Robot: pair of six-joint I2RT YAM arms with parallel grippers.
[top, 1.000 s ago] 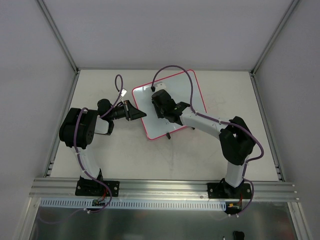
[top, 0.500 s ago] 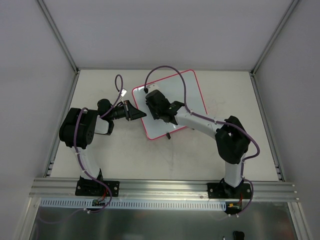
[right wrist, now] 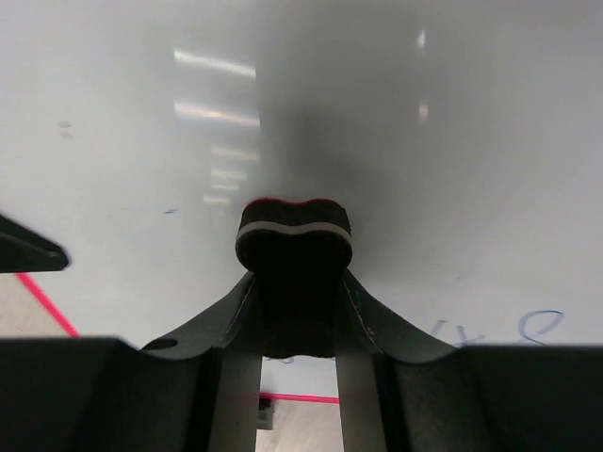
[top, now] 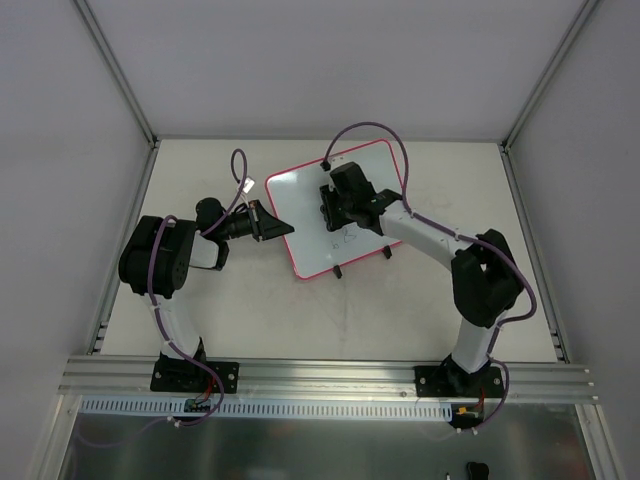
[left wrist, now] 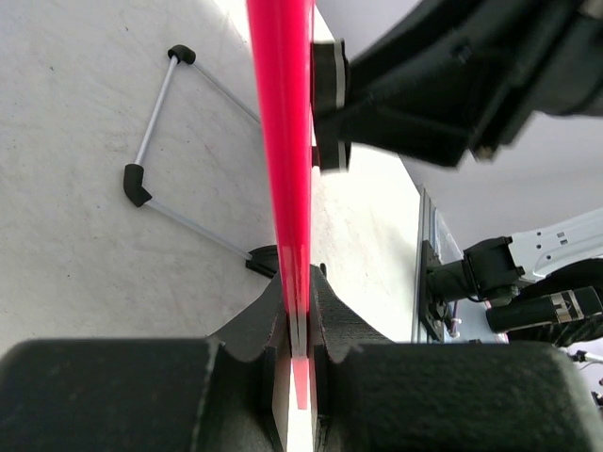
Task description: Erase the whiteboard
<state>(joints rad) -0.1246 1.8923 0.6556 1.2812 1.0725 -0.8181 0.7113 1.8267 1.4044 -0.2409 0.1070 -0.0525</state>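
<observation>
The eraser rests on clean surface past the blue writing point(top: 350, 237), so the robot's right gripper should pull the eraser toward the board's near edge point(top: 325, 268) and wipe over the writing.
The whiteboard point(top: 300, 215), white with a thin pink-red frame, lies tilted at the table's middle. My left gripper point(top: 272, 224) is shut on its left edge; the left wrist view shows the pink frame point(left wrist: 285, 141) clamped edge-on between the jaws point(left wrist: 300, 311). My right gripper point(top: 342, 200) is over the board's middle, shut on a small black eraser point(right wrist: 293, 235) with a white stripe, pressed on the white surface point(right wrist: 424, 141). Faint blue writing point(right wrist: 509, 327) shows low right of the eraser, and also in the top view point(top: 350, 238).
Two black clip feet point(top: 338, 271) stick out at the board's near edge. A wire stand with black ends point(left wrist: 151, 151) shows under the board in the left wrist view. Cables loop above both wrists. Grey walls close the table's sides.
My right gripper swept with the eraser first left toward the board's left edge, then back right and up to the board's middle. The left gripper and the board have stayed put.
</observation>
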